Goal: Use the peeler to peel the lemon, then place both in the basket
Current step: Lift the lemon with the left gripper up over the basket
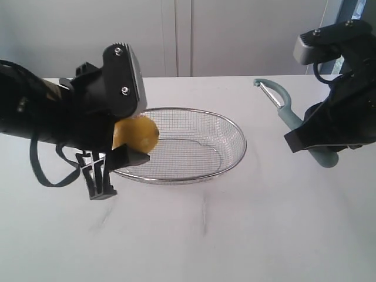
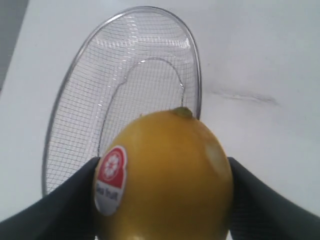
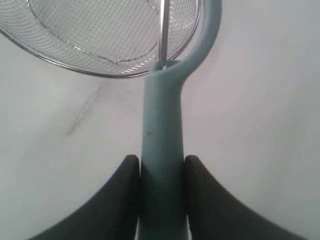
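Observation:
The lemon's loose end [image 1: 144,138] points to the basket and away from the peeler, so the robot's left gripper should lift the lemon and turn that end to face the peeler [image 1: 285,104].
My left gripper [image 1: 126,154] is shut on the yellow lemon [image 1: 136,134], held above the near-left rim of the wire basket [image 1: 235,126]. The left wrist view shows the lemon [image 2: 165,175] squeezed between both dark fingers, its red-and-white sticker facing one of them, with the basket [image 2: 70,100] beyond it. Off to the right, my right gripper [image 1: 314,144] is shut on the handle of the pale teal peeler [image 1: 288,114], which is raised with its hooked head pointing up and left. In the right wrist view the peeler [image 3: 162,135] runs straight out from between the fingers toward the basket [image 3: 65,62].
The white table [image 1: 205,235] carries the basket at its middle. A pale wall or cabinet front [image 1: 176,35] rises behind the table's far edge. A black cable [image 1: 44,170] loops under the left arm.

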Motion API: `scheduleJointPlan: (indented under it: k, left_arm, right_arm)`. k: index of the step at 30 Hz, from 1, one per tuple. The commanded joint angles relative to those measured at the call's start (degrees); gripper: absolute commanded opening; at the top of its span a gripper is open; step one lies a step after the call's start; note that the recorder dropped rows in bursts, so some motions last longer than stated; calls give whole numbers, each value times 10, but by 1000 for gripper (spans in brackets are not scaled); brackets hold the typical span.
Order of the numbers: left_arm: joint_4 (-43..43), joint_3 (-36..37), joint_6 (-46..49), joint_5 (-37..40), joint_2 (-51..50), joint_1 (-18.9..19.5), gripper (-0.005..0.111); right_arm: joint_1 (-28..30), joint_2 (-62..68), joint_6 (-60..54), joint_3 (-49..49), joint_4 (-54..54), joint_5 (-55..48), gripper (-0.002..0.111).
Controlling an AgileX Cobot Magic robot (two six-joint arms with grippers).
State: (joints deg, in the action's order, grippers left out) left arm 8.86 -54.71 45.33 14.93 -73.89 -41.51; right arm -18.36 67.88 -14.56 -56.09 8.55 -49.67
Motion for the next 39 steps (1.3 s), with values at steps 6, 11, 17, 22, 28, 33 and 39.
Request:
scheduleJointPlan:
  k: [6,11,17,22,28,33,39]
  left_arm:
    - [38,60,-6,-118,88,16,0]
    - [73,80,-6,-132,92,72,0]
    - [111,79,-21,-179,88,153,0]
    - [112,79,-38,-193,50,180,0]
    - [99,49,-90,-177,-23,181,0]
    - [117,4,-93,-131,-57,172,0]
    - [132,-18,-69,-93,-56,113,0]
  right_arm:
    - [4,-3,-7,2,22,48,0]
    - [4,-3,-4,2,26,66,0]
    - [4,-3,-1,2,44,91,0]
    - [4,-3,-1,2,47,101,0]
    - [4,-3,-1,2,47,100,0]
    - [4,-3,-1,2,47,100,0]
    - [4,-3,-1,2,47,100,0]
